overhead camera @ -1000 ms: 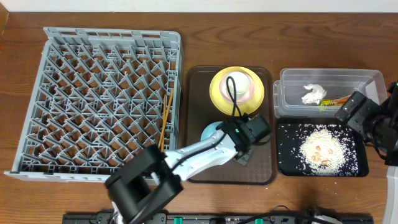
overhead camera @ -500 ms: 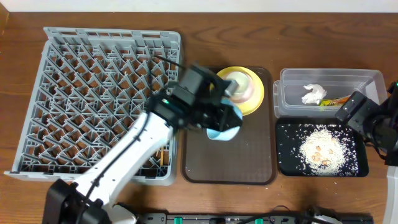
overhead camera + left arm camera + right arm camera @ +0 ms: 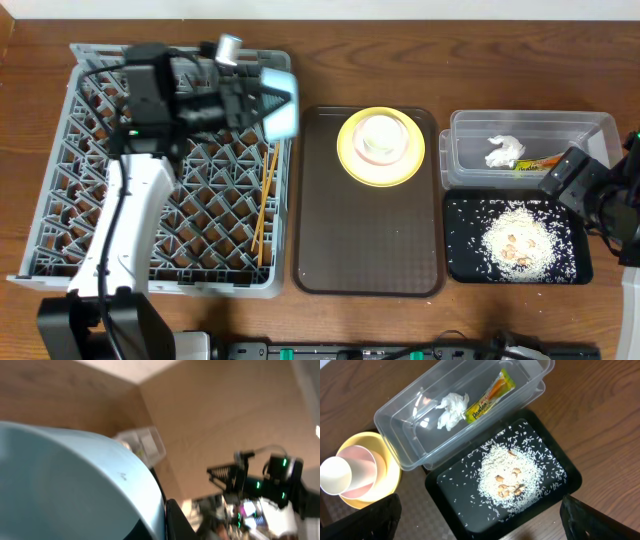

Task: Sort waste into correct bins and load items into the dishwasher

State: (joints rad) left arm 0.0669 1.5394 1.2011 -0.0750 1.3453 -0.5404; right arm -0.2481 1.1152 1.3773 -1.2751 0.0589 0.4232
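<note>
My left gripper is holding the light blue bowl (image 3: 281, 105) tilted over the back of the rack, clear of the chopsticks. It should next lower the bowl until the rack's free pegs (image 3: 230, 139) hold it up.
My left gripper (image 3: 255, 103) is shut on the rim of the light blue bowl (image 3: 279, 102) and holds it tilted in the air over the back right corner of the grey dish rack (image 3: 150, 180). The bowl (image 3: 75, 485) fills the left wrist view beside one black finger (image 3: 178, 522). Two chopsticks (image 3: 265, 200) lie in the rack. On the brown tray (image 3: 370, 240), the yellow plate (image 3: 352, 165) carries the white cup (image 3: 381, 137). My right gripper (image 3: 480, 507) hangs open above the black tray (image 3: 445, 495) of rice (image 3: 512, 475). The napkin (image 3: 451, 410) and wrapper (image 3: 490, 395) lie in the clear container (image 3: 395, 420).
The clear container (image 3: 470, 125) sits behind the black tray (image 3: 460, 250) at the right of the brown serving tray. The right arm (image 3: 600, 195) stands at the table's right edge. Bare wooden table runs along the back.
The left arm lifted the blue bowl off the brown tray and swung it left and back to the rack's right corner. The right arm has not moved.
</note>
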